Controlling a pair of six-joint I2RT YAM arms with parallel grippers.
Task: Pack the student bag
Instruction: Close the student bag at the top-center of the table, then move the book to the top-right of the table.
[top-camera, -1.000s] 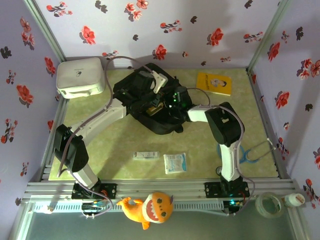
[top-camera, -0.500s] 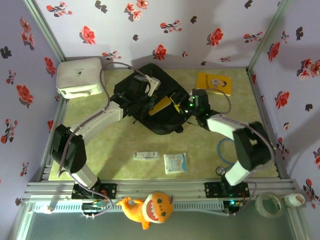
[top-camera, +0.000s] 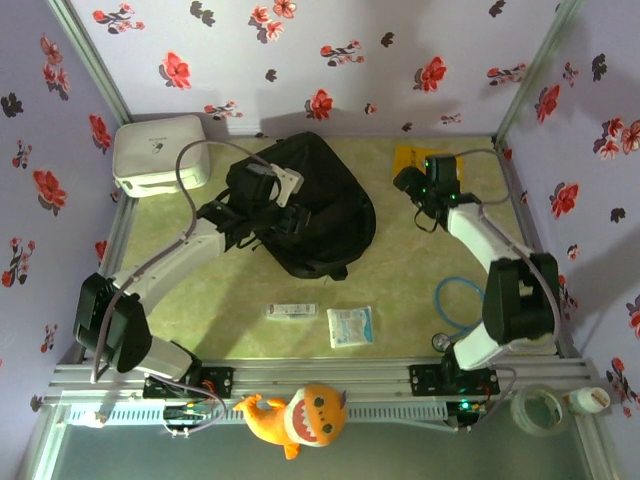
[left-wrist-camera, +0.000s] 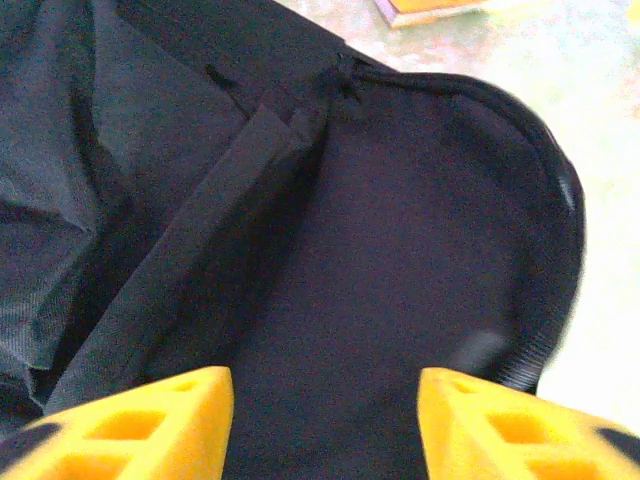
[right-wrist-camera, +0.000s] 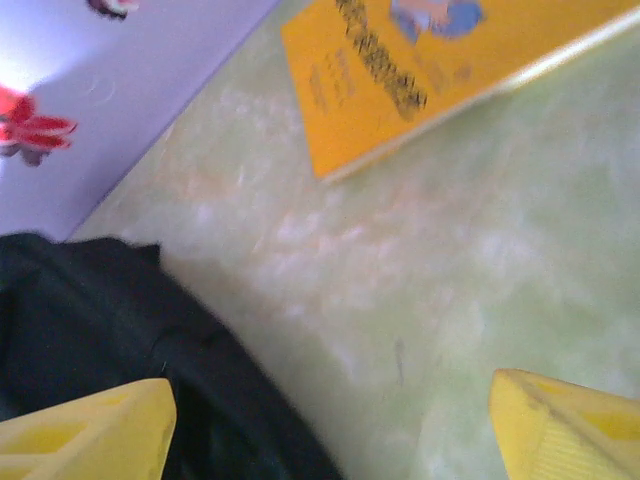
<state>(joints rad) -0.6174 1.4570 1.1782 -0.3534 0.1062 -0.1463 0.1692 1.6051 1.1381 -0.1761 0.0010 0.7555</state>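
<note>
The yellow book (top-camera: 408, 157) lies by the back wall, far from my left gripper, so my right gripper should slide the book back toward my base (top-camera: 418, 241) before both grippers take it.
The student bag (top-camera: 320, 205) is a big black backpack lying flat at the middle back of the table. My left gripper (top-camera: 295, 205) hovers over it, open, and the left wrist view has only the bag's black fabric (left-wrist-camera: 400, 230) between the yellow fingers (left-wrist-camera: 140, 425) of that gripper (left-wrist-camera: 325, 405). My right gripper (top-camera: 408, 188) hangs just right of the bag, beside a yellow book (top-camera: 412, 158). In the right wrist view this gripper (right-wrist-camera: 330, 405) stands wide open over bare table, with the bag's edge (right-wrist-camera: 120, 320) at lower left and the book (right-wrist-camera: 420, 70) ahead.
A white rounded box (top-camera: 160, 152) sits at the back left. Near the front lie a small flat packet (top-camera: 292, 311) and a blue-white pouch (top-camera: 350, 326). A blue looped stethoscope (top-camera: 455, 300) lies by the right arm's base. An orange plush toy (top-camera: 300, 415) rests on the front rail.
My right gripper has pulled away from the bag to the right, toward the book, and opened wide. The left gripper has opened. A yellow item seen at the bag's opening no longer shows.
</note>
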